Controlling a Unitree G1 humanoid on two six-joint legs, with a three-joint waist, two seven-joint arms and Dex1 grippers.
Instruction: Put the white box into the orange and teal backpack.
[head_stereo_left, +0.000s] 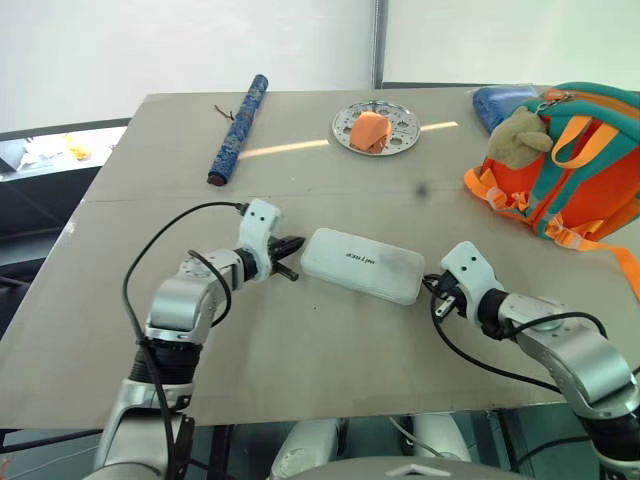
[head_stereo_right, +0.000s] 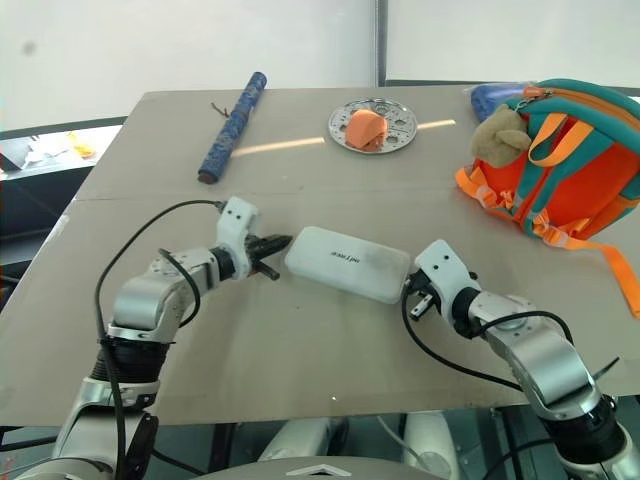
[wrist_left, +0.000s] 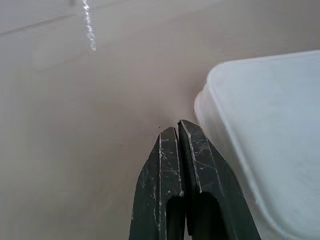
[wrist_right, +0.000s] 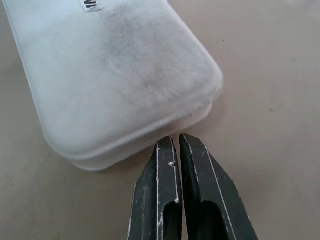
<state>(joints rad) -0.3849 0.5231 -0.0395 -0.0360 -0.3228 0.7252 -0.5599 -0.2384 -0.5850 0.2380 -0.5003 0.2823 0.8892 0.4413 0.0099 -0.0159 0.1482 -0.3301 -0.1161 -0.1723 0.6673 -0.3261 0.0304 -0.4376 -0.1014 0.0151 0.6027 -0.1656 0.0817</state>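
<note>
My left gripper, now shut beside the flat white box's end (head_stereo_left: 309, 251), needs to open, turn and clamp lid and bottom side (head_stereo_left: 322, 268) while my right gripper braces the box.
The white box (head_stereo_left: 362, 264) lies flat in the middle of the table, small dark lettering on its lid. My left gripper (head_stereo_left: 292, 247) is shut and empty, its tips just off the box's left end (wrist_left: 260, 140). My right gripper (head_stereo_left: 432, 290) is also shut and empty, tips close against the box's right end (wrist_right: 125, 85). The orange and teal backpack (head_stereo_left: 570, 165) stands at the far right of the table, a beige plush toy (head_stereo_left: 518, 138) hanging on its front and orange straps trailing toward the edge.
A round silver plate (head_stereo_left: 398, 118) holding an orange object (head_stereo_left: 369, 130) sits at the back centre. A long blue patterned roll (head_stereo_left: 238, 128) lies at the back left. A blue pouch (head_stereo_left: 500, 102) peeks out behind the backpack. Cables loop from both wrists.
</note>
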